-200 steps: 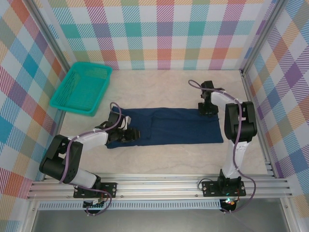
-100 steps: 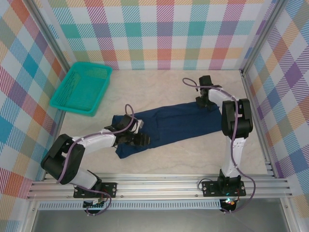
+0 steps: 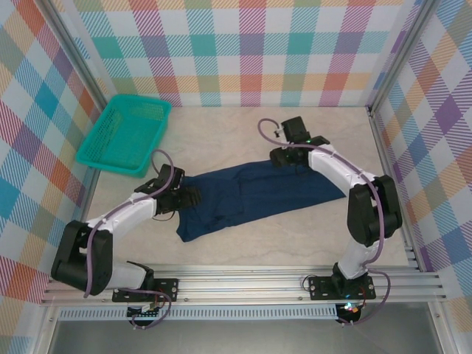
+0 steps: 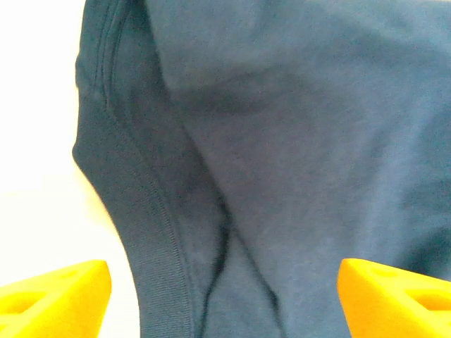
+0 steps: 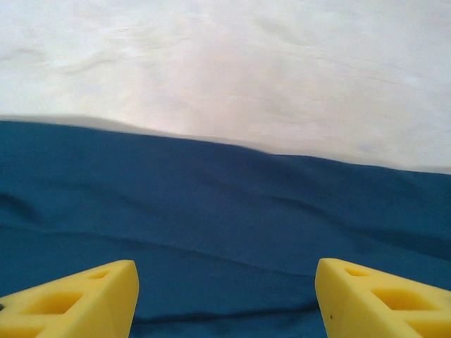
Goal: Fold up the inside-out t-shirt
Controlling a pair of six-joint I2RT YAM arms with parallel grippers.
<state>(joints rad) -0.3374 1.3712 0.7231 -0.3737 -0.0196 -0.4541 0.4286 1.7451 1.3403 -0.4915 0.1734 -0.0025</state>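
Note:
My left gripper should keep going down, as its open fingers are on both sides of the t-shirt's ribbed collar [image 4: 163, 285], until they can pinch the cloth [image 4: 236, 299] beside it.
The inside-out t-shirt [image 3: 251, 195] is a dark navy strip of cloth, lying flat and slanted from the near left up to the right. My left gripper [image 3: 182, 198] hovers over its left end. In the left wrist view its yellow fingertips [image 4: 56, 296] stand wide apart, open, above the cloth [image 4: 282, 141] and a ribbed collar. My right gripper [image 3: 284, 157] is at the shirt's far edge. In the right wrist view it is open [image 5: 225, 299] over the navy cloth [image 5: 225, 211], holding nothing.
A teal mesh basket [image 3: 125, 134] stands at the far left by the checked wall. Pale tabletop [image 5: 225, 63] lies beyond the shirt's far edge. Checked walls close in the table on three sides, and a metal rail runs along the near edge.
The shirt strip swung from level to slanted. Both grippers then opened and let go of the cloth. The left gripper drew back to the left, and the right one moved left along the far edge.

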